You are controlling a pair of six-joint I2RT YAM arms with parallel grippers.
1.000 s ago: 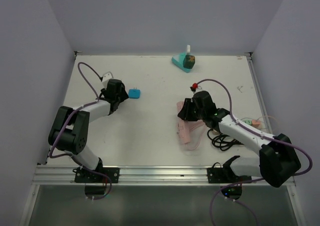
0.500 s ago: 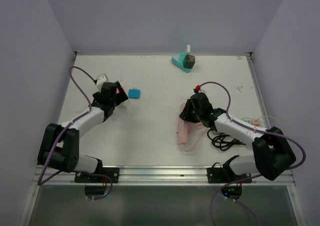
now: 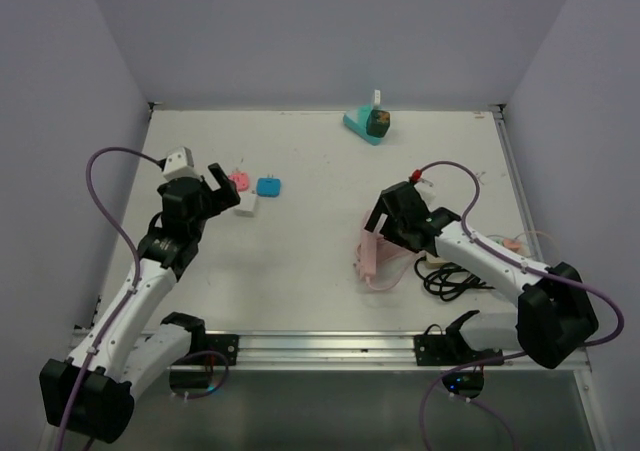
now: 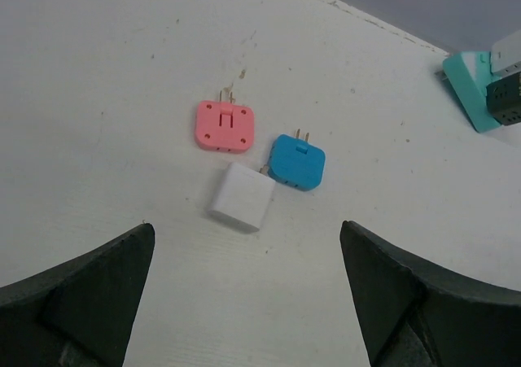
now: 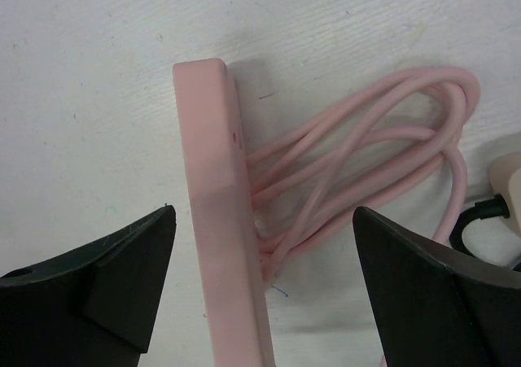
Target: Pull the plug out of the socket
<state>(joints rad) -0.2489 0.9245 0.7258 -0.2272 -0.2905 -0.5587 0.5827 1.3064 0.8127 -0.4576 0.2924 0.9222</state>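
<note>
Next, my right gripper carries the empty pink socket strip to the back first, because the pink socket strip lies where the beige piece needs to come for unplugging.
Three small plugs lie loose on the white table: a pink plug, a blue plug and a white plug. My left gripper hangs open just short of the white plug, touching nothing. The pink socket strip lies on its side with its pink cord coiled beside it. My right gripper is open, its jaws wide on either side of the strip and cord. I see no plug in the strip.
A teal block carrying a dark cube stands at the back of the table. Black coiled cables and a beige piece lie to the right of the strip, under my right arm. Walls close in both table sides.
My left gripper opened and drew back toward the near left, uncovering the pink and white plugs beside the blue one. My right gripper let go of the pink strip and opened wide.
</note>
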